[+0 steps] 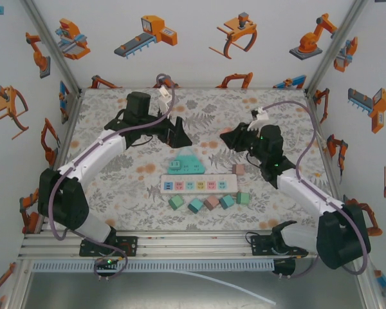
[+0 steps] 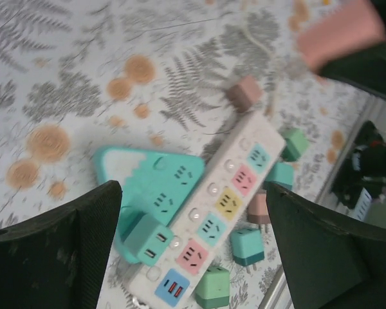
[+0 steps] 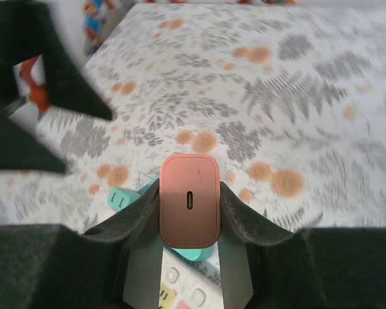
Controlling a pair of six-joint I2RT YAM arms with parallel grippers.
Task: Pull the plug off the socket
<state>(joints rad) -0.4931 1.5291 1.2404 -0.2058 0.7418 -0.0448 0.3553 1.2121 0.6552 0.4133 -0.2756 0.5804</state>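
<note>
I have the pink plug (image 3: 190, 201) in my right gripper, so I should put that plug down and use my right gripper to hold the teal socket (image 1: 192, 166) while my left gripper pulls the teal plug.
My right gripper (image 3: 189, 215) is shut on a pink plug (image 3: 189, 199), held in the air above the table with its port facing the camera. The same pink plug (image 2: 341, 29) shows blurred at the top right of the left wrist view. Below lies the white power strip (image 1: 190, 185) with coloured sockets (image 2: 226, 206). A teal house-shaped socket (image 2: 151, 183) lies against it, with a teal plug (image 2: 147, 239) sitting in it. My left gripper (image 2: 193, 193) hovers open above these, its fingers (image 2: 58, 251) wide apart and holding nothing. In the top view the left gripper (image 1: 178, 136) and right gripper (image 1: 235, 138) hang behind the strip.
Several loose plugs lie in front of the strip: green (image 1: 175, 202), teal (image 1: 195, 205), pink (image 1: 211, 203), teal (image 1: 227, 201), green (image 1: 243, 197). Another pink plug (image 1: 238, 169) rests beyond the strip's right end. White walls close in the floral table (image 1: 116, 174) on three sides.
</note>
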